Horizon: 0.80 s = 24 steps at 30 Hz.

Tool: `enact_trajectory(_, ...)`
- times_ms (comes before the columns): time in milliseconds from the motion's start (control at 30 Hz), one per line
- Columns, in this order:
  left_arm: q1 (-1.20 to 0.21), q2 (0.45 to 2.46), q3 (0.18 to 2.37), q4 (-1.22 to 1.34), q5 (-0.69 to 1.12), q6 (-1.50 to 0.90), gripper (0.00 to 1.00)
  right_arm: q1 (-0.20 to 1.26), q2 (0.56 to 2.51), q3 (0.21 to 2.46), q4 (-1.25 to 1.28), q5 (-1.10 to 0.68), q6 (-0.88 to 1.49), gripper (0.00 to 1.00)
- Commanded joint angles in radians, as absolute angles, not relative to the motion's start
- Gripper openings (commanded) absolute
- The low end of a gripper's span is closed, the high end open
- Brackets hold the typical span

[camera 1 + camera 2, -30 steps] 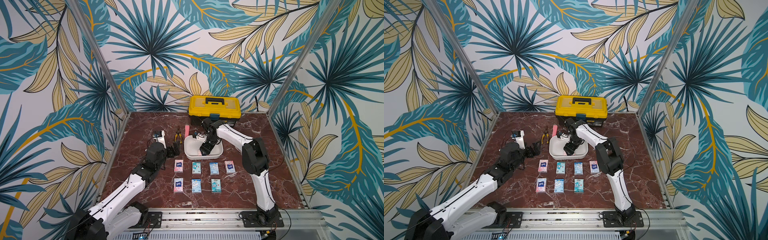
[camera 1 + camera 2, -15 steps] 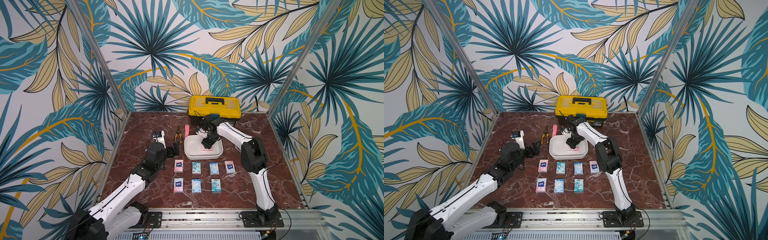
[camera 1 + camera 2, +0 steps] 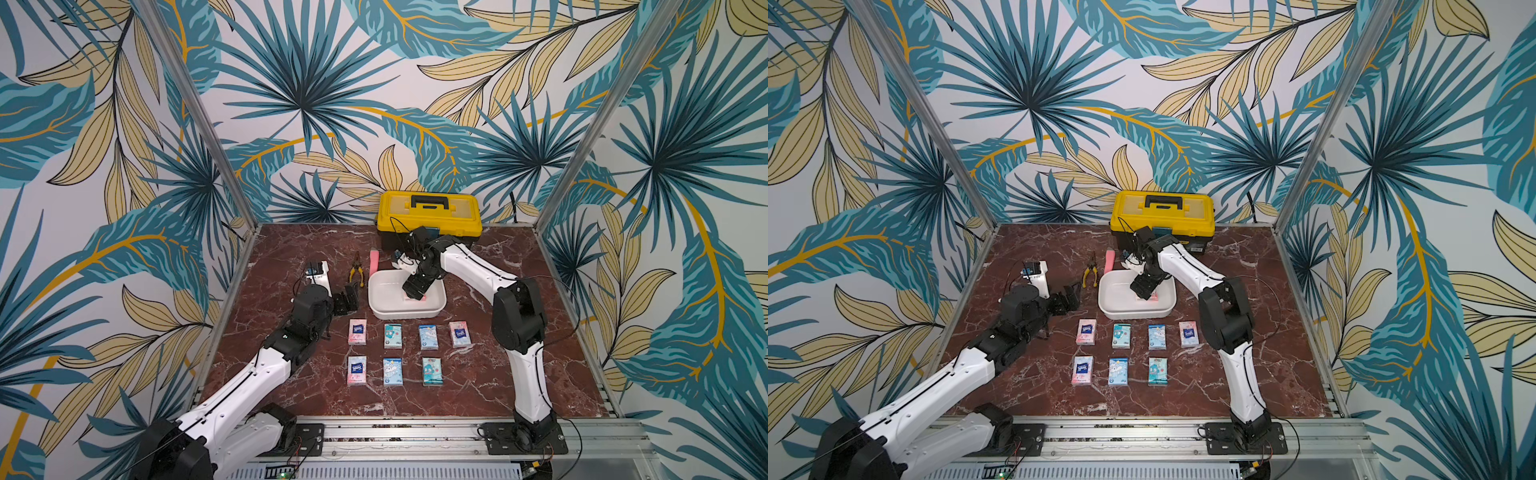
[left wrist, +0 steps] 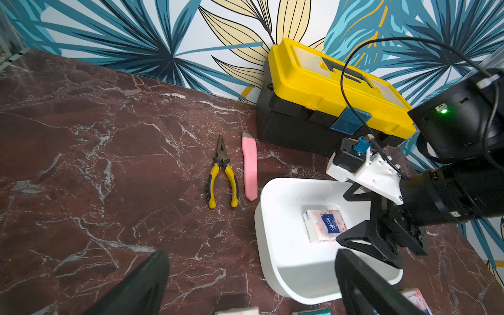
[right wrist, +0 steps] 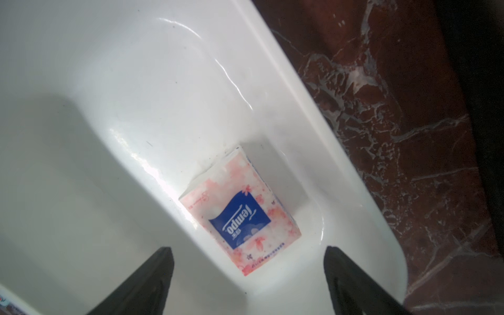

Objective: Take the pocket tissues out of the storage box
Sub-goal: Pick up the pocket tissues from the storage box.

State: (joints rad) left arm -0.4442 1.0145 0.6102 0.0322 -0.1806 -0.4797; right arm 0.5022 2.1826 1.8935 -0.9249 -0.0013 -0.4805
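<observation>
The robot's right gripper should turn square to the pack's long sides (image 5: 269,190) before it closes, because the pink pocket tissues pack (image 5: 240,212) lies at a slant to its open fingers.
The white storage box (image 3: 376,291) (image 3: 1106,293) sits mid-table. One pink pocket tissues pack (image 5: 240,210) (image 4: 324,225) with a dark blue label lies flat on the box floor near a corner. My right gripper (image 5: 246,253) (image 3: 414,287) hangs open inside the box just above that pack, one finger on each side and not touching it. Several more pocket tissues packs (image 3: 392,336) (image 3: 1121,336) lie in two rows on the table in front of the box. My left gripper (image 4: 252,256) (image 3: 349,295) rests open and empty just left of the box.
A yellow-and-black toolbox (image 3: 430,210) stands against the back wall behind the box. Yellow-handled pliers (image 3: 356,270) and a long pink bar (image 3: 375,262) lie to the box's back left. Patterned walls close in the marble table on three sides.
The right gripper has shifted slightly inside the box and its jaws have spread wider over the pink pack. The left arm has not moved.
</observation>
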Motion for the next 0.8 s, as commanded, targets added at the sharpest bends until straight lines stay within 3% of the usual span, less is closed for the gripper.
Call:
enact_trajectory(0,-0.439,1.018,0.592,0.033,-0.196,-0.466,1.00,0.509,2.206,1.887,-0.922,0.021,-0.520,0.94)
enact_trajectory(467,-0.440,1.029,0.595,0.026,-0.213,-0.465,1.00,0.519,2.302,1.948,-0.925,0.042,-0.578,0.91)
enact_trajectory(767,-0.440,1.046,0.601,0.030,-0.219,-0.466,1.00,0.520,2.335,1.959,-0.933,0.049,-0.560,0.77)
